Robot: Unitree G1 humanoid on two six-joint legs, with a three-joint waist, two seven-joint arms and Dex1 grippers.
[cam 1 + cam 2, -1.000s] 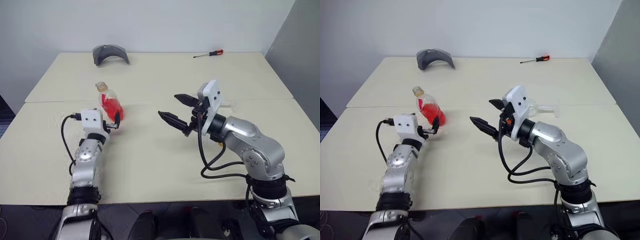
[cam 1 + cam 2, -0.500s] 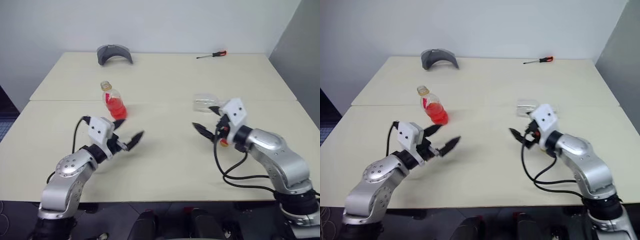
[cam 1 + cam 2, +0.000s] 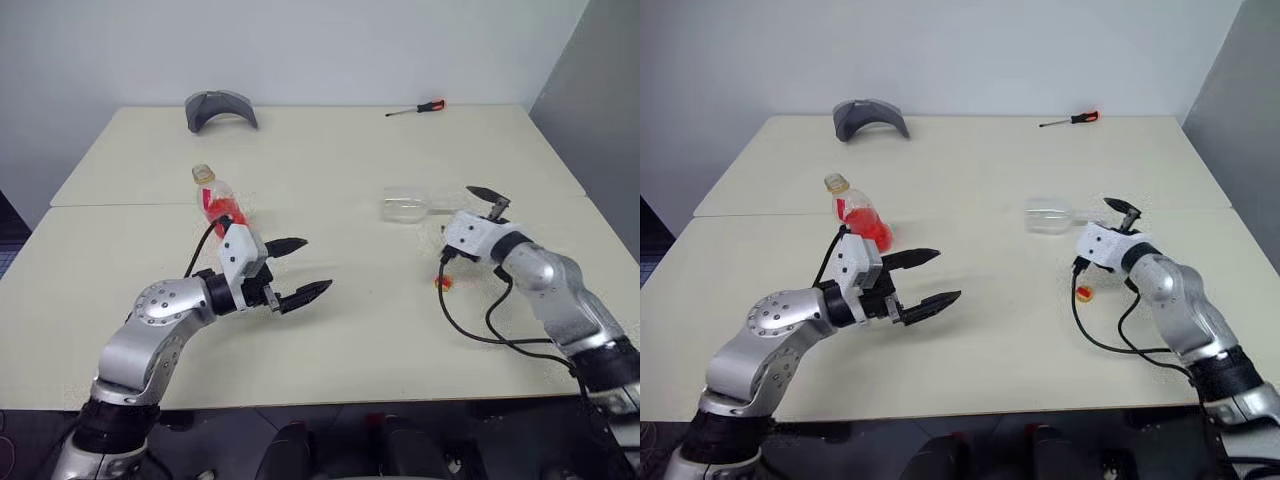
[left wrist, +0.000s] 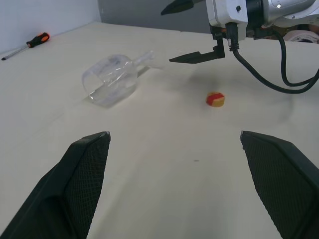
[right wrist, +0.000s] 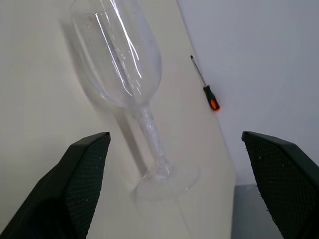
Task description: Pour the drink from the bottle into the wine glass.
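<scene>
My gripper will lift the wine glass [image 3: 405,205] and turn it upright. The wine glass will then stand on its own, because its stem ends in a wide, flat foot [image 5: 167,182].
The bottle [image 3: 216,200] stands upright on the left of the table with the red drink [image 3: 226,213] in its lower half. My left gripper [image 3: 303,270] hangs open to the right of it, apart from it, pointing toward the table's middle. The wine glass [image 3: 405,204] lies on its side at the right, empty. It lies on the table below the open fingers of my right gripper [image 3: 470,205], which hangs above the foot end. A small yellow and red cap [image 3: 443,282] lies on the table near that arm.
A grey curved piece [image 3: 220,107] rests at the far left edge and a red-handled screwdriver [image 3: 417,107] at the far right. A seam [image 3: 330,203] runs across the table behind the bottle. A black cable [image 3: 480,325] loops under my right arm.
My left gripper has come away from the bottle and swung right toward the table's middle. My right gripper has moved right to the lying glass's foot end and rolled over.
</scene>
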